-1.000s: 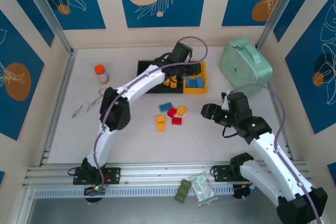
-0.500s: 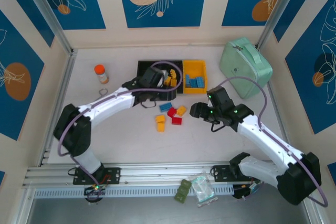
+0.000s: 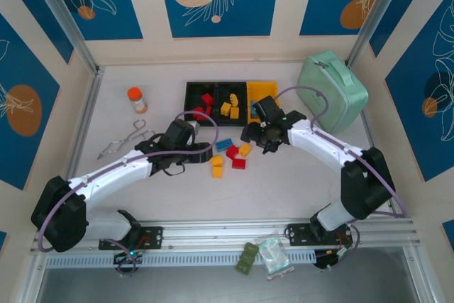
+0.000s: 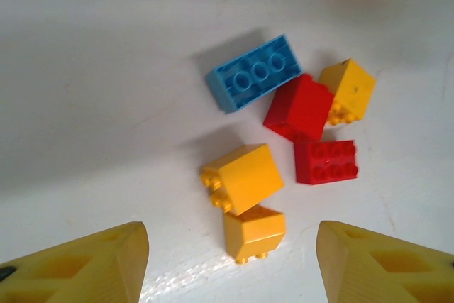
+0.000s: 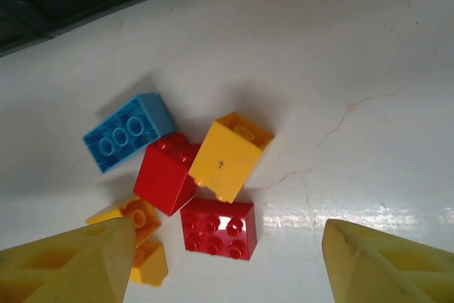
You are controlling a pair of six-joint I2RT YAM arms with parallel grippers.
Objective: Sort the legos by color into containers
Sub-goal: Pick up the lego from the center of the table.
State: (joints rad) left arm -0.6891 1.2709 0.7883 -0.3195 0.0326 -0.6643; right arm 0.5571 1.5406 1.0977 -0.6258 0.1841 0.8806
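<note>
My two grippers are crowding the same small cluster (image 3: 228,157), so my left gripper should stay back and wait while my right gripper takes the yellow brick (image 3: 245,150) against the red bricks.
Six loose legos lie in a cluster mid-table: a blue brick (image 3: 224,144), two red bricks (image 3: 232,152) (image 3: 239,163) and three yellow ones (image 3: 245,150) (image 3: 216,166). My left gripper (image 4: 234,264) is open well above the table, and two yellow bricks (image 4: 254,232) lie below its fingers, untouched. My right gripper (image 5: 227,260) is open over the same cluster, a flat red brick (image 5: 218,226) on the table below its fingers. The containers stand behind in a row: a black bin (image 3: 190,97) with red bricks (image 3: 206,98), a black bin with yellow bricks (image 3: 230,108), and a yellow bin (image 3: 261,89) partly hidden by my right arm.
A mint-green case (image 3: 331,90) stands at the back right. An orange-capped bottle (image 3: 136,99) and metal tongs (image 3: 120,140) lie to the left. Small packets (image 3: 266,257) rest on the front rail. Both arms meet over the pile from opposite sides.
My left gripper has pulled back from the bins to the loose pile, its jaws wider now. My right gripper has swung left and forward over the same pile.
</note>
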